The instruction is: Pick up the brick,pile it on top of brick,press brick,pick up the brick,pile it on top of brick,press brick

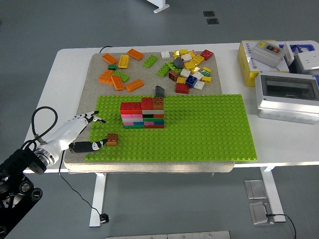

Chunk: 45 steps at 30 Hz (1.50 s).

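Observation:
The small brown brick (112,139) will settle level with the wall's taller end when the robot presses it, because the brick wall's red top (131,106) steps down beside that end.
A small brown brick (112,139) lies loose on the green baseplate (199,129) near its front left corner. My left hand (93,132) is just left of it, fingers spread, the thumb tip almost touching the brick and the other fingers a little behind it. It holds nothing. A stacked wall of bricks (142,115) stands on the baseplate behind and to the right, with red and brown bricks on top and pink, green and dark layers beneath. The right arm is out of view.
Loose orange and green bricks (119,72) and a mixed pile of bricks (189,69) lie on the grey mat behind the baseplate. A yellow box (259,59) and a grey electrical enclosure (287,94) sit at the table's right. A black cable (42,119) loops by my left wrist.

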### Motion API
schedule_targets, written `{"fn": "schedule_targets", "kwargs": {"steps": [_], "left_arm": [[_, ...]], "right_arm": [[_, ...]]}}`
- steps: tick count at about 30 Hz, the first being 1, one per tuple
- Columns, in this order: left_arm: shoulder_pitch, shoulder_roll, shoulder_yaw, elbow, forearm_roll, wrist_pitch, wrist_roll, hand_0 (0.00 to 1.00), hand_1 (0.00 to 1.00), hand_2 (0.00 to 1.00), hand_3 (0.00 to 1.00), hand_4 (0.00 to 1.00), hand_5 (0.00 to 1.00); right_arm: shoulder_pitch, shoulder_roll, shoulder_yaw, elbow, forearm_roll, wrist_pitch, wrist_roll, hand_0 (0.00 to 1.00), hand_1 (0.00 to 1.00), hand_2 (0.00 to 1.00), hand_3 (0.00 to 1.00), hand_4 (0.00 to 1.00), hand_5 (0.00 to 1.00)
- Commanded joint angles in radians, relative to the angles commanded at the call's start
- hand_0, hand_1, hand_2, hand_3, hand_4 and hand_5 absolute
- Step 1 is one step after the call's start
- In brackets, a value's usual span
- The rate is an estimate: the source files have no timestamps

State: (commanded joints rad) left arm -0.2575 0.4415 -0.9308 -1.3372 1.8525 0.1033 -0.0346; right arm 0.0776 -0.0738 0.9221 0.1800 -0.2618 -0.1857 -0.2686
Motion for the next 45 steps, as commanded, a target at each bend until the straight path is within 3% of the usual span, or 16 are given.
{"fn": "schedule_targets", "kwargs": {"steps": [16,26,38,45], "left_arm": [[-0.029,-0.002,0.028,0.029,-0.007,-0.019,0.003,0.998,0.997,0.998,0.765,0.744,0.417],[-0.042,-0.015,0.038,0.064,0.013,0.003,-0.004,0.998,0.998,0.998,0.765,0.745,0.418],[-0.049,-0.014,0.061,0.065,0.002,-0.009,0.001,0.998,0.996,0.998,0.765,0.746,0.417],[-0.067,-0.021,0.089,0.100,-0.011,-0.005,-0.007,0.998,0.995,0.998,0.765,0.745,0.416]], "right_arm": [[0.001,-0.011,-0.022,0.000,0.022,0.005,0.010,0.755,0.814,0.866,0.878,0.546,0.998],[0.009,-0.021,-0.041,0.000,0.014,0.022,-0.007,0.757,0.817,0.868,0.884,0.545,0.998],[0.012,-0.025,-0.048,0.000,0.003,0.025,0.003,0.757,0.804,0.863,0.880,0.547,0.998],[0.012,-0.026,-0.062,0.000,0.013,0.028,0.010,0.760,0.803,0.862,0.879,0.551,0.998]]}}
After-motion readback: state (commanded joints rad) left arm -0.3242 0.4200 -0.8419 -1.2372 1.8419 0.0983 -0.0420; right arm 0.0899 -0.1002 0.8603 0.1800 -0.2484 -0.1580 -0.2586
